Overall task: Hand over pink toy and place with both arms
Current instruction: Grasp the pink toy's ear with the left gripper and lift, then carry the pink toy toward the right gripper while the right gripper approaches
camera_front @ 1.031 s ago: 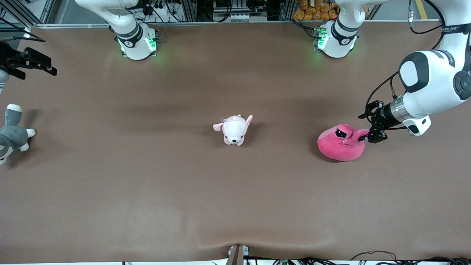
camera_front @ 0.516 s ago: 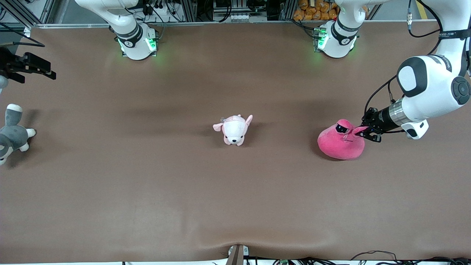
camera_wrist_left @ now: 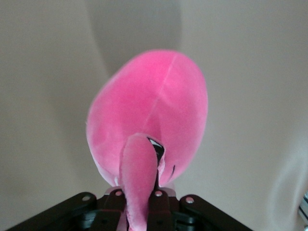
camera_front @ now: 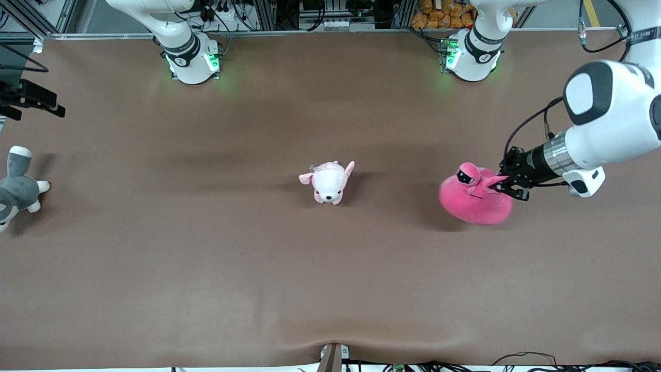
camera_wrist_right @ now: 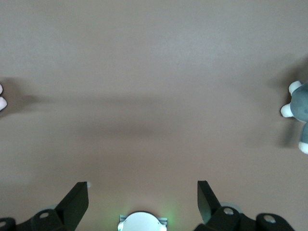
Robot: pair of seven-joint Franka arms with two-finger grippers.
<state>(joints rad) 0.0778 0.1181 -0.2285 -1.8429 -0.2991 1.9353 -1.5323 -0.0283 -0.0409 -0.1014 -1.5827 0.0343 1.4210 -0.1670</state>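
The pink toy (camera_front: 474, 201) hangs out of reach of the robot's right gripper, so both grippers should meet midway, and the right gripper should take the toy's free eye stalk (camera_front: 469, 171).
The pink toy (camera_front: 474, 199), a round hot-pink plush with black half-lidded eyes, hangs a little above the brown table toward the left arm's end. My left gripper (camera_front: 503, 186) is shut on one of its eye stalks. In the left wrist view the stalk (camera_wrist_left: 138, 180) runs between the black fingers and the body (camera_wrist_left: 154, 106) hangs below. My right gripper (camera_front: 36, 98) is open and empty at the right arm's end of the table, up in the air. Its fingers (camera_wrist_right: 77, 202) stand wide apart in the right wrist view.
A small pale pink-and-white dog plush (camera_front: 328, 182) sits at the table's middle. A grey-and-white plush animal (camera_front: 16, 190) lies at the right arm's end, also in the right wrist view (camera_wrist_right: 299, 113). The two arm bases (camera_front: 192, 58) stand along the table's top edge.
My left gripper closed on the pink toy's stalk and lifted it; the toy now hangs clear of the table, shifted slightly toward the middle. My right gripper drifted farther toward its table end.
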